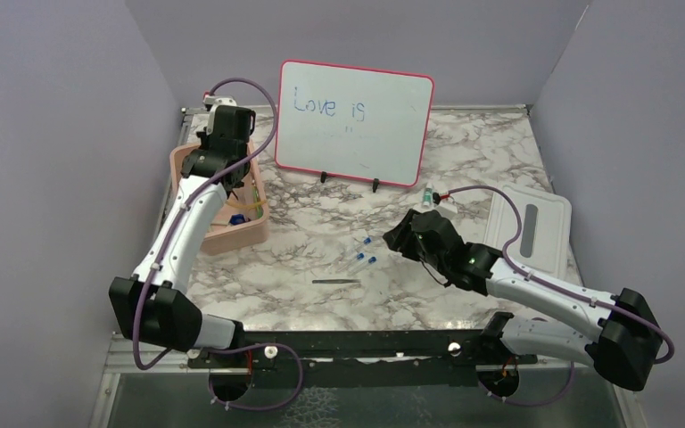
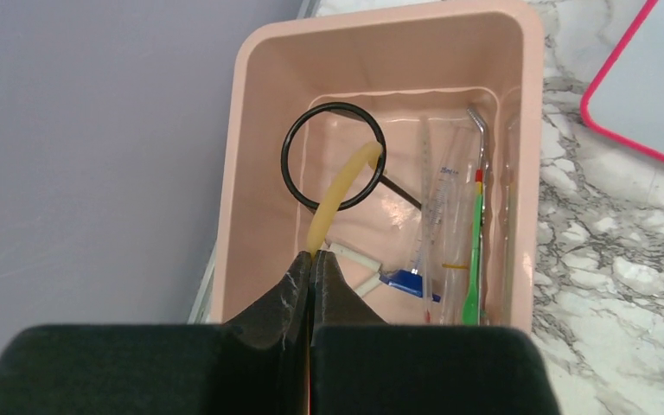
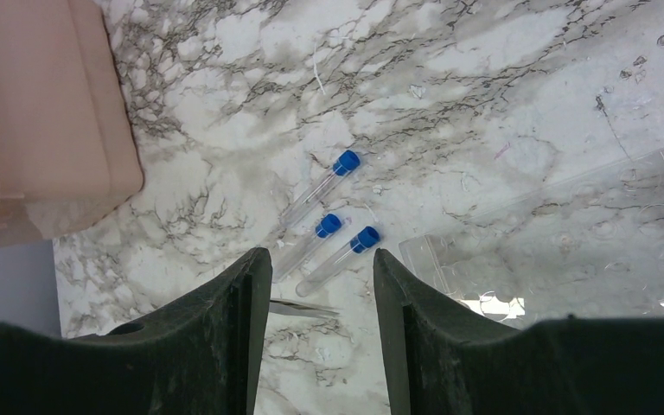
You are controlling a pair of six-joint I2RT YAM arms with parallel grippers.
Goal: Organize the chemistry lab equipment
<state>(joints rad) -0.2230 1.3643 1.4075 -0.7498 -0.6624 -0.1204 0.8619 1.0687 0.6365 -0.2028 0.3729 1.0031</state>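
The tan rubber tube's tail [image 1: 259,204] stretches over the pink bin's rim, so my left gripper should first pull the tube toward the wall and then lower it inside the bin [image 1: 244,193].
My left gripper [image 2: 312,258] hangs over the pink bin [image 2: 380,26], shut with the near end of the tan rubber tube [image 2: 339,192] at its fingertips. The tube runs above the black wire ring [image 2: 287,147]. In the bin also lie clear tubes [image 2: 448,199], a green red-tipped spatula [image 2: 475,259] and a blue cap [image 2: 408,282]. My right gripper [image 3: 320,259] is open and empty, just above three clear blue-capped tubes [image 3: 322,229] on the marble, also in the top view [image 1: 363,254]. A thin dark metal piece [image 1: 335,282] lies in front of them.
The pink-framed whiteboard [image 1: 354,122] stands at the back. A white lid [image 1: 531,227] lies at the right, and a small vial [image 1: 428,196] stands near it. A clear plastic plate [image 3: 571,233] lies right of the tubes. Purple walls close in both sides.
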